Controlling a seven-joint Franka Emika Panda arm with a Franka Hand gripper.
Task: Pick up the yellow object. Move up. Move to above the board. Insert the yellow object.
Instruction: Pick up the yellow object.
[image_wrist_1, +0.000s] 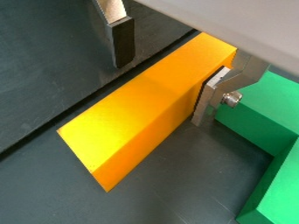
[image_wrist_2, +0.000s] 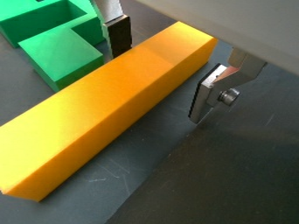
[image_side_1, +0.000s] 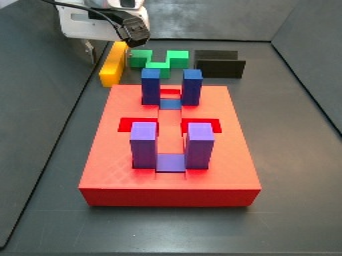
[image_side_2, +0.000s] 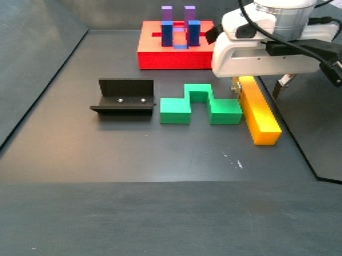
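Note:
The gaps between the blue blocks and between the purple blocks (image_side_1: 171, 146) are in line, so I expect the yellow object (image_side_1: 114, 64) to bridge both when I put it in.
The yellow object (image_wrist_1: 140, 118) is a long yellow-orange bar lying flat on the dark floor, and it also shows in the other wrist view (image_wrist_2: 111, 105). My gripper (image_wrist_1: 167, 70) is low over the middle of it, open, with one finger on each long side (image_wrist_2: 163, 66). In both wrist views there is still a gap beside the bar, and it is not clamped. In both side views the gripper (image_side_1: 127, 35) (image_side_2: 257, 72) sits over the bar's middle (image_side_1: 114, 62) (image_side_2: 261, 115). The red board (image_side_1: 167, 150) (image_side_2: 171, 57) with blue and purple upright blocks lies apart from it.
A green notched block (image_side_2: 201, 105) (image_side_1: 166, 60) lies right beside the bar, close to one finger (image_wrist_1: 274, 131) (image_wrist_2: 52, 44). The dark fixture (image_side_2: 123, 98) (image_side_1: 221, 63) stands beyond the green block. Dark walls enclose the floor.

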